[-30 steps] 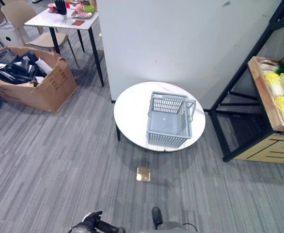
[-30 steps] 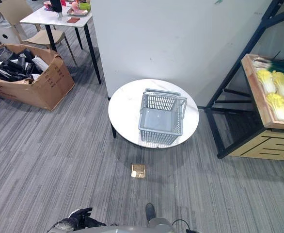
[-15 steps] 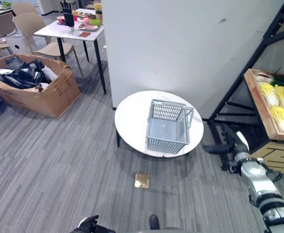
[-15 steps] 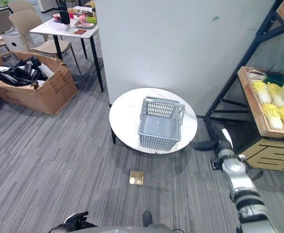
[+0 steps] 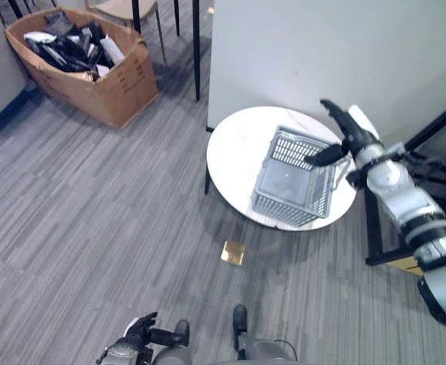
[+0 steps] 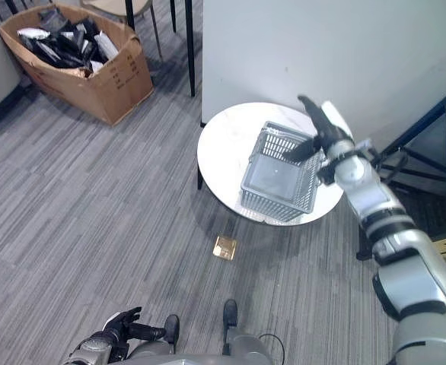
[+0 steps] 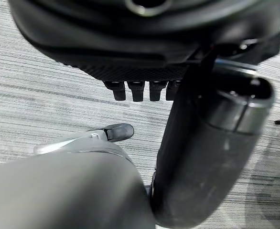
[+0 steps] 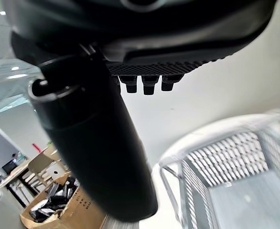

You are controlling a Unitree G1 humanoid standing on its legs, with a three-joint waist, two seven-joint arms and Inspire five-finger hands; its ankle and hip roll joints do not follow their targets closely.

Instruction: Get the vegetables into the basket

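Note:
The basket's handle (image 5: 343, 175) tilts out beyond the basket's rim (image 5: 335, 165). The basket's handle will swing up above the basket's opening, and the basket will hang below it, when I lift.
A grey plastic basket (image 5: 285, 210) stands empty on the round white table (image 5: 234, 148); its handle lies folded at the far rim. My right hand (image 5: 346, 131) hovers over the basket's far right corner, open, fingers straight and the thumb reaching toward the rim. In the right wrist view the thumb (image 8: 99, 143) stands out before the basket (image 8: 211, 167), and nothing is held. My left hand (image 5: 136, 338) hangs low near the floor, open and holding nothing; its fingers (image 7: 139, 90) show above the carpet.
A cardboard box (image 5: 93, 72) full of dark items sits on the carpet at far left. A grey partition wall (image 5: 322, 46) rises behind the table. A black shelf frame (image 5: 432, 141) stands at right. A brass floor plate (image 5: 233, 252) lies before the table.
The camera has shifted. My right arm has risen from low beside the shelf to above the basket's far right corner. The left hand stays low.

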